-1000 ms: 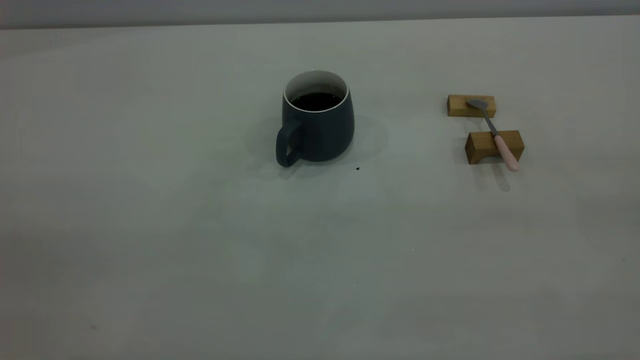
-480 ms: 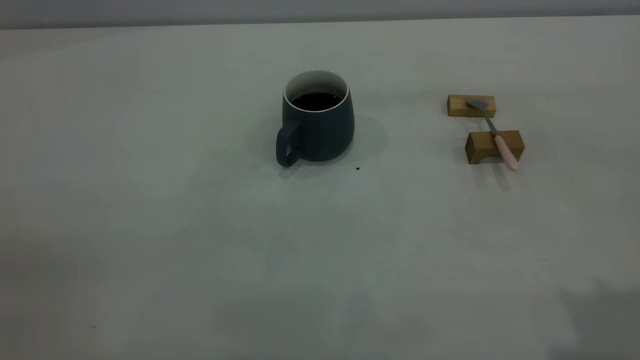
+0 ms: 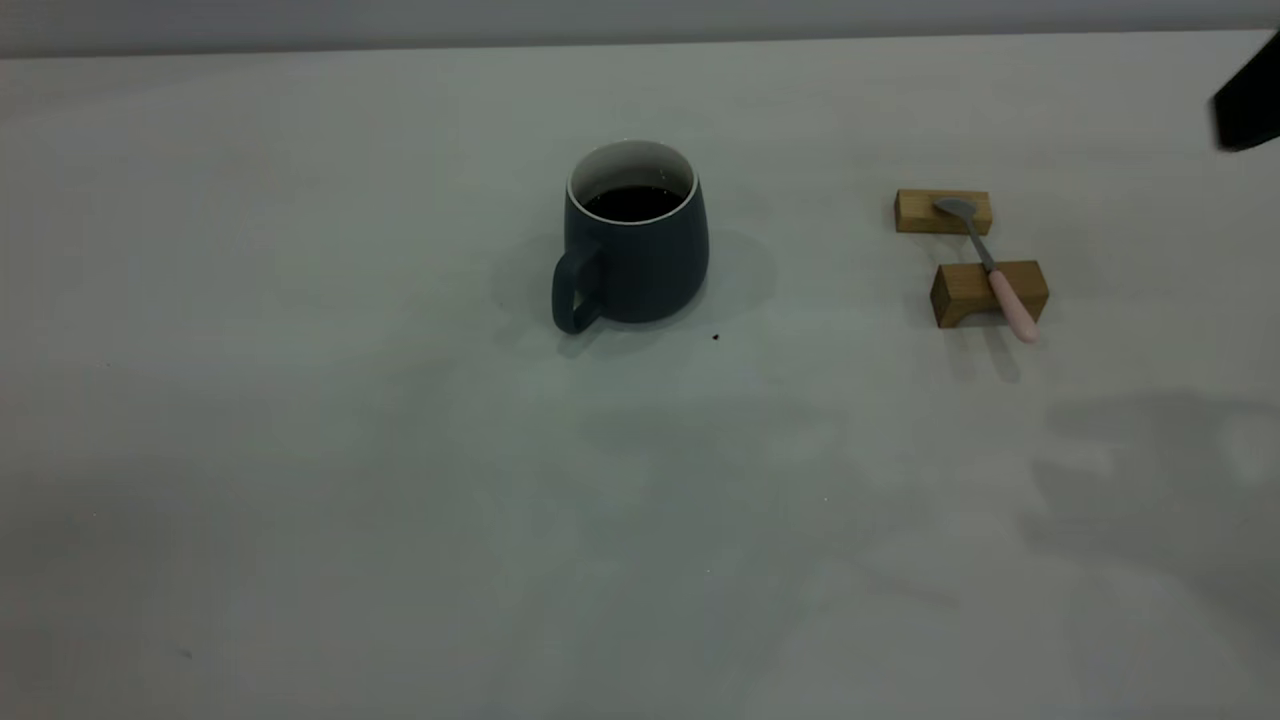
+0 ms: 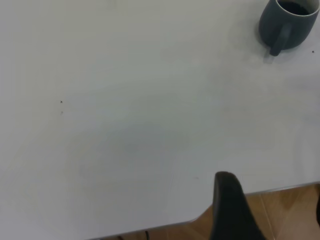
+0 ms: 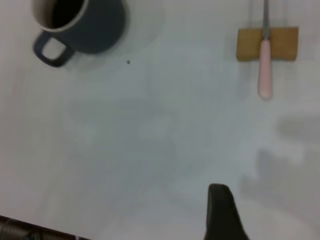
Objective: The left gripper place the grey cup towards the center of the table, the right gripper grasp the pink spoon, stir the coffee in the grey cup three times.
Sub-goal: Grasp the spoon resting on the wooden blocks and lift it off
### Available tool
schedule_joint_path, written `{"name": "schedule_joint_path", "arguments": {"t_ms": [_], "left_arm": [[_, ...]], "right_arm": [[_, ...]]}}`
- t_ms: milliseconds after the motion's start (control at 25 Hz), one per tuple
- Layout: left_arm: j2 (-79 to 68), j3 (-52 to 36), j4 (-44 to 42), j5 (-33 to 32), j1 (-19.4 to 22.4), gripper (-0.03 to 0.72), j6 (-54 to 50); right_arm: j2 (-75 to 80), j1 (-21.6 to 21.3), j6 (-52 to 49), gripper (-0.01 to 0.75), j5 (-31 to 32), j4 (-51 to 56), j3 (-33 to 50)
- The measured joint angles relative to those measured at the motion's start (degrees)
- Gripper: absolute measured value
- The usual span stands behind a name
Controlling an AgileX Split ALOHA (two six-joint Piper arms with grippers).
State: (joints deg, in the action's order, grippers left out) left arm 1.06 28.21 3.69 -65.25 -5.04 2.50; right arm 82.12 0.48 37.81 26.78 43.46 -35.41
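Note:
The pink spoon's handle (image 3: 1017, 313) sticks out free past the near wooden block (image 3: 963, 292), so the robot's open right gripper goes on moving toward the spoon's handle before it closes around it.
The grey cup (image 3: 635, 255) stands upright near the middle of the table (image 3: 300, 450), handle toward the front left, with dark coffee (image 3: 632, 203) inside. The pink spoon (image 3: 1012, 308) lies across two wooden blocks to its right, bowl on the far one. My left gripper (image 4: 272, 215) hangs open over the table's near edge, far from the cup (image 4: 287, 22). My right gripper (image 5: 272, 212) is open above bare table, short of the spoon (image 5: 265, 70) and the cup (image 5: 85, 25); only one finger (image 5: 222, 215) shows. A black part of the right arm (image 3: 1245, 100) enters at the right edge.
Two tan wooden blocks (image 3: 943, 211) (image 3: 965, 292) carry the spoon. A tiny dark speck (image 3: 715, 337) lies just right of the cup's base. A wooden floor (image 4: 280, 210) shows beyond the table's edge. The arm's shadow (image 3: 1150, 470) falls on the front right of the table.
A black part of the right arm has come into the exterior view at the upper right, and its shadow has spread over the front right of the table. Cup and spoon have not moved.

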Motion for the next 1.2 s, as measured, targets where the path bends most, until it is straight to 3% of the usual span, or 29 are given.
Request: {"name": "schedule_joint_path", "arguments": {"t_ms": [200,400,840,1200], "left_arm": [[0.00,0.00,0.00,0.00,0.00,0.481,0.00],[0.00,0.00,0.00,0.00,0.00,0.481,0.00],[0.00,0.00,0.00,0.00,0.00,0.481,0.00],[0.00,0.00,0.00,0.00,0.00,0.481,0.00]], "right_arm": [[12.56,0.59,0.41,0.511,-0.24,0.11,-7.49],[23.95,4.32,-1.11,0.511,-0.24,-4.21,-15.54],[43.84,5.27,-19.82,0.511,4.87,-22.28,-33.98],[50.78,5.27,-21.00,0.511,6.50,-25.33,-39.02]]}}
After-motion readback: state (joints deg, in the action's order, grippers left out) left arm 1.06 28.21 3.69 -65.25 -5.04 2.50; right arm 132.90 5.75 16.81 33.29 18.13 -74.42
